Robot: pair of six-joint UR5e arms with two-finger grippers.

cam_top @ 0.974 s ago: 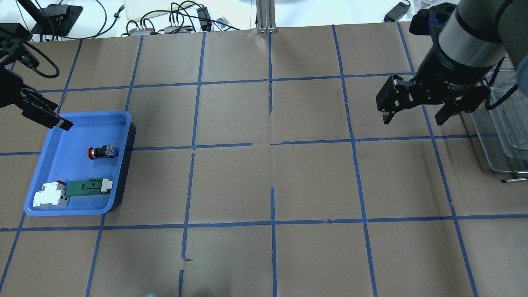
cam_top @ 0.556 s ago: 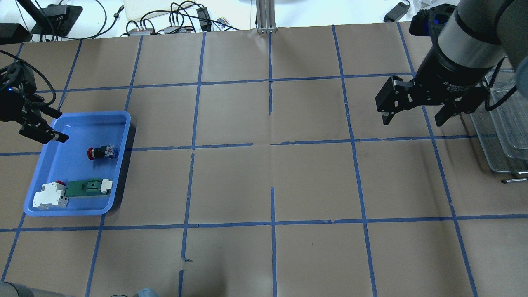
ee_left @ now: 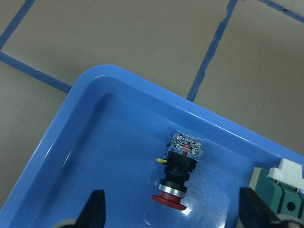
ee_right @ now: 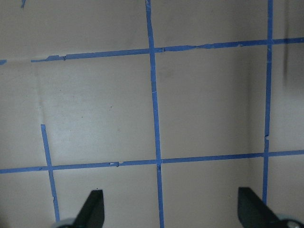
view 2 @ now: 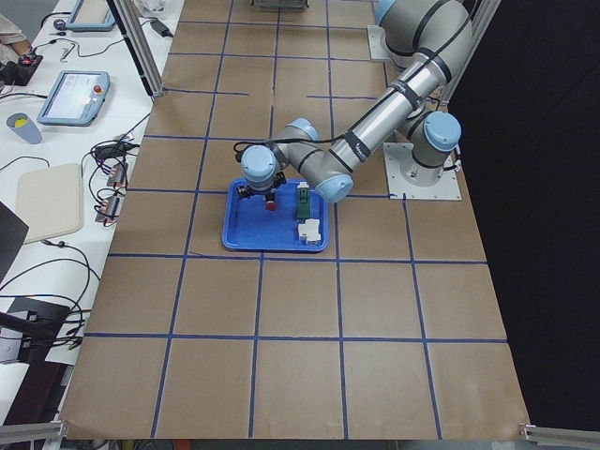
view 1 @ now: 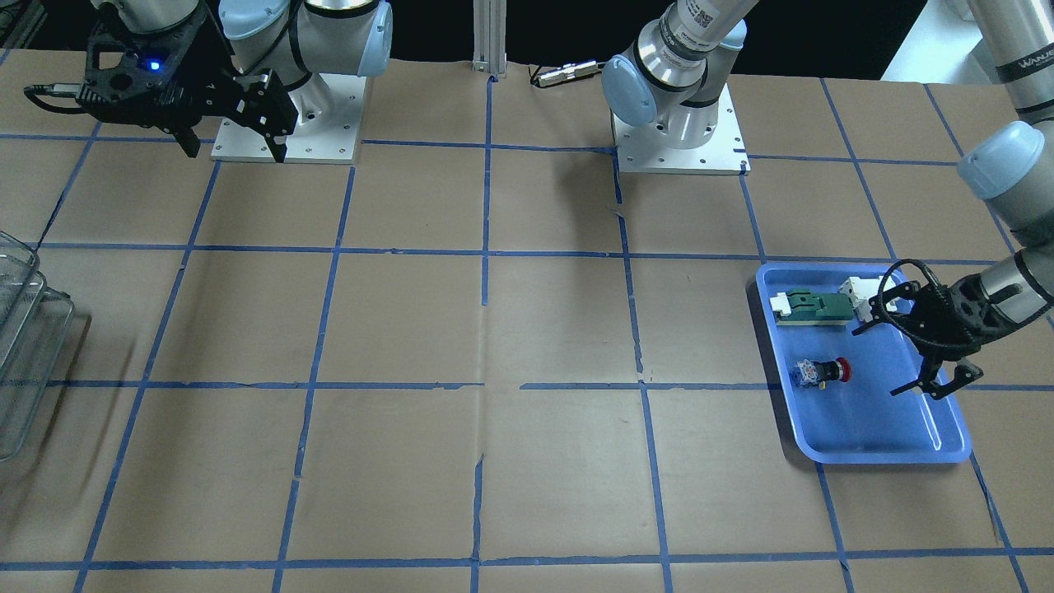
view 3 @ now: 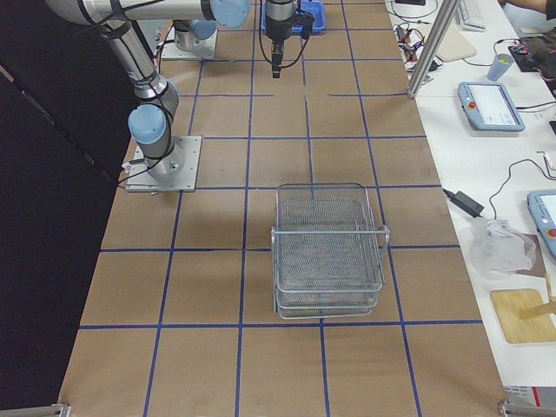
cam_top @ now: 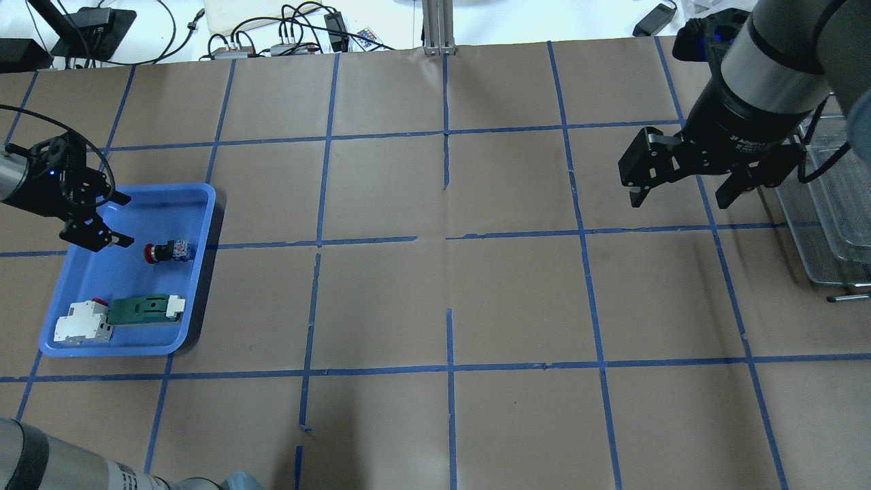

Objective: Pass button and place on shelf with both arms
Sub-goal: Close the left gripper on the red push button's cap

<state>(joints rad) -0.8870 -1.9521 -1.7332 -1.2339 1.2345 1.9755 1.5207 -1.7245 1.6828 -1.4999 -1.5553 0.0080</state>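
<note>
The rear block is joined straight to the red head by the black body, so the rear block will come along in line when I lift the head.
The button, with a red head and a blue-and-clear rear block, lies on its side in the blue tray. It also shows in the front view and the left wrist view. My left gripper is open and empty over the tray, just left of the button's red head; the left wrist view shows a finger on either side of the head. My right gripper is open and empty above the table, beside the wire-mesh shelf. The shelf shows whole in the right view.
A green-and-white block and a white-and-red block lie at the tray's near end. Brown paper with blue tape lines covers the table. Cables and boxes lie along the far edge.
My left gripper has swung from the tray's far left corner down over the tray, closer to the button. The right gripper has hardly moved. The button has not moved.
</note>
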